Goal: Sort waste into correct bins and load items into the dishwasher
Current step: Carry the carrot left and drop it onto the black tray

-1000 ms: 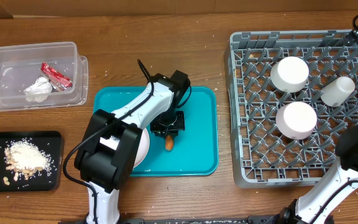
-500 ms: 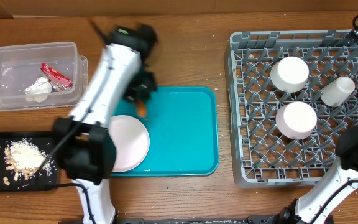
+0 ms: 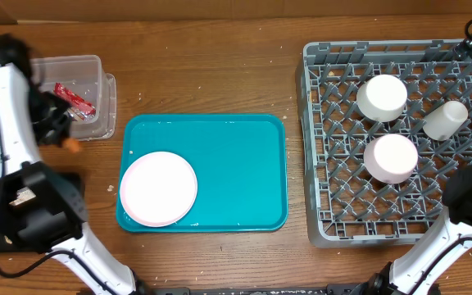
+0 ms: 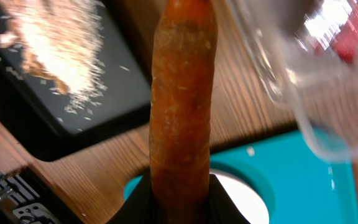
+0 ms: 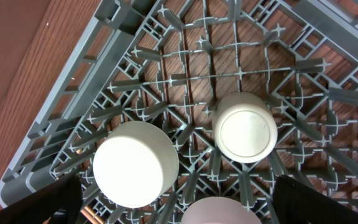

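Note:
The black tray has food crumbs (image 4: 73, 53) in it and lies open next to the orange carrot, so the robot's left gripper should now go and let go of the carrot inside that tray (image 4: 112, 84).
My left gripper (image 3: 62, 135) is shut on the orange carrot (image 4: 182, 93), gripping its lower end; in the overhead view the carrot (image 3: 72, 146) hangs above the wood, just in front of the clear tub (image 3: 88, 78). Inside that tub lies the red wrapper (image 3: 76, 100); my arm hides the napkin. The black tray (image 4: 73, 93) with pale crumbs (image 4: 48, 43) lies on the near side of the carrot. A white plate (image 3: 158, 188) rests on the teal tray (image 3: 236, 147). My right gripper (image 5: 179, 211) hangs wide open over the grey dish rack (image 3: 326, 164), which holds two bowls (image 3: 382, 97) (image 3: 391, 157) and a cup (image 3: 445, 119).
The left arm's links stretch along the table's left edge and cover most of the black tray in the overhead view. A few crumbs dot the wood around the teal tray. The rack's latticed walls rise at the right.
My left arm has swung the carrot off the teal tray and far to the left, to the gap between tub and black tray. The plate is uncovered. The right arm is still.

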Robot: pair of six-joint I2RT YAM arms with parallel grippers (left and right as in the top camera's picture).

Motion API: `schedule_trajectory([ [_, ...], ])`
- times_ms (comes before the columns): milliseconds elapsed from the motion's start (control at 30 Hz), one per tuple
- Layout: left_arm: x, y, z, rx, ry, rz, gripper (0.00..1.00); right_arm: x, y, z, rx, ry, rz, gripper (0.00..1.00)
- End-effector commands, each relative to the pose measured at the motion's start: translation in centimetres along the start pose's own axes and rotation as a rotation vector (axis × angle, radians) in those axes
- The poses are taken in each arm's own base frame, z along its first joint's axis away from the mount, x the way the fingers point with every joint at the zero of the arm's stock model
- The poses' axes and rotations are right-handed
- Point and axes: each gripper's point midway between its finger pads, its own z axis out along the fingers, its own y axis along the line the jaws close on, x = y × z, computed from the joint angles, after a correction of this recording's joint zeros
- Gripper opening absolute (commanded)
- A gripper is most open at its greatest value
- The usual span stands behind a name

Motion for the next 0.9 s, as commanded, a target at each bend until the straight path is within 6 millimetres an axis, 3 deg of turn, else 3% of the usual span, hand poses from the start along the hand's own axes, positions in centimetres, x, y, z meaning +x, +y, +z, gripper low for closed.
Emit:
schedule_trajectory([
  [0, -1.7, 1.7, -0.3, -0.005, -0.032, -0.091, 0.08, -0.5, 0.4, -1.9, -0.023, -0.048, 0.000, 1.00],
  [100, -3.6, 3.5, 0.8, -0.024, -0.059, -0.155, 0.21, -0.5, 0.4, -1.9, -0.023, -0.049, 0.000, 1.00],
  [167, -4.0, 4.3, 1.9, -0.022, -0.039, -0.196, 0.22, -0.5, 0.4, -1.9, -0.023, -0.048, 0.000, 1.00],
  [633, -1.3, 7.4, 11.9, -0.064, 0.118, -0.295, 0.23, -0.5, 0.4, -1.9, -0.023, -0.048, 0.000, 1.00],
  [867, -2.1, 9.7, 12.7, -0.099, 0.104, -0.336, 0.25, -0.5, 0.4, -1.9, -0.023, -0.049, 0.000, 1.00],
])
